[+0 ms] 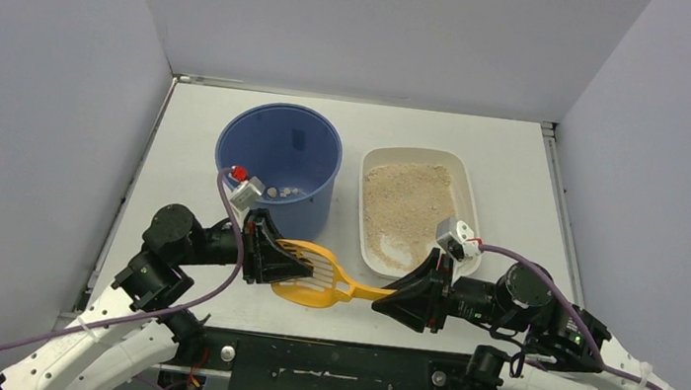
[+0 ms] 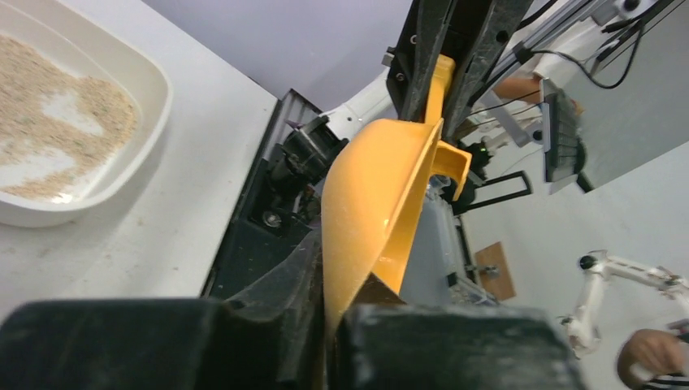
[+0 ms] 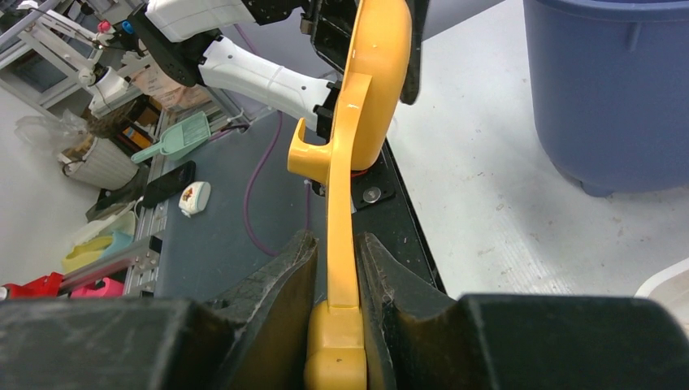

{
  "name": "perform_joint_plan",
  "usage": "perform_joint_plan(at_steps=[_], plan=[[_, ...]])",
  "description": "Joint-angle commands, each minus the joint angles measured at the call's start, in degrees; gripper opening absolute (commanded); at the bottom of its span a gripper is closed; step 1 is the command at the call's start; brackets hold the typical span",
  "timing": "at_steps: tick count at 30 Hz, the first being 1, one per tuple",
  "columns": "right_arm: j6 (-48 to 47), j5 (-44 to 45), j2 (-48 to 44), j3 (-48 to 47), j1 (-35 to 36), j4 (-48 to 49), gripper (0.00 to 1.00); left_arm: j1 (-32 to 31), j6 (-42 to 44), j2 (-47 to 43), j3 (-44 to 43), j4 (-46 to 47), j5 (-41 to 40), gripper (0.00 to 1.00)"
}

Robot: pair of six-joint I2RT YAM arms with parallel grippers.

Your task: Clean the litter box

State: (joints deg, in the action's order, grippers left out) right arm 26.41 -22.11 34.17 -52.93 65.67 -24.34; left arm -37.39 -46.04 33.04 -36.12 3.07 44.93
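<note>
The scoop's head (image 3: 382, 81) slants up from my right gripper's fingers, so while my left gripper steadies it, my right gripper next opens and takes the scoop's handle (image 3: 342, 252) straighter.
The cream-white litter box (image 1: 470, 185) with tan granules lies at the right of the table, and its rim (image 2: 154, 89) also shows in the left wrist view. An orange slotted scoop (image 1: 321, 280) hangs near the front edge, held at both ends. My left gripper (image 1: 299, 261) is shut on the rim of the scoop's head (image 2: 374, 203). On the handle (image 3: 341, 236) my right gripper (image 1: 387, 298) is shut, with both fingers pressed against it. The scoop is tilted between the two grippers (image 2: 351, 325) (image 3: 337, 244).
A tall blue bucket (image 1: 278, 162) (image 3: 609, 81) stands left of the litter box, just behind my left gripper, with a few small clumps at its bottom. The black mounting plate (image 1: 331, 364) runs along the near table edge. Grey walls close the sides and back.
</note>
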Motion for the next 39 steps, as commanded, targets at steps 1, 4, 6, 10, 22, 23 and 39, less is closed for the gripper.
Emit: perform_joint_plan(at_steps=[1, 4, 6, 10, 22, 23, 39], plan=[[1.25, 1.29, -0.38, 0.36, 0.26, 4.6, 0.0, 0.15, -1.43, -0.43, -0.17, 5.38, 1.32, 0.0], [1.52, 1.91, -0.21, 0.38, 0.29, 4.37, 0.0, 0.19, -1.14, -0.56, -0.25, 5.42, 1.1, 0.0], [1.77, 3.1, -0.33, 0.49, 0.25, 4.17, 0.04, 0.15, -0.74, -0.87, -0.35, 5.19, 0.52, 0.0], [3.85, 5.74, -2.06, 2.08, 0.25, 6.09, 0.45, 0.13, 0.41, -1.57, -0.28, 4.78, -0.74, 0.0], [10.8, 7.87, -3.29, 8.23, 0.26, 17.82, 0.66, 0.18, 2.98, -1.84, 0.89, 2.35, -3.43, 0.0], [10.92, 7.87, -3.12, 8.19, 0.29, 18.44, 0.66, 0.18, 3.36, -1.79, 0.88, 1.8, -3.81, 0.0], [9.18, 8.07, -2.41, 7.26, 0.25, 17.93, 0.57, 0.22, 3.62, -3.99, 1.65, 0.92, -8.25, 0.0]])
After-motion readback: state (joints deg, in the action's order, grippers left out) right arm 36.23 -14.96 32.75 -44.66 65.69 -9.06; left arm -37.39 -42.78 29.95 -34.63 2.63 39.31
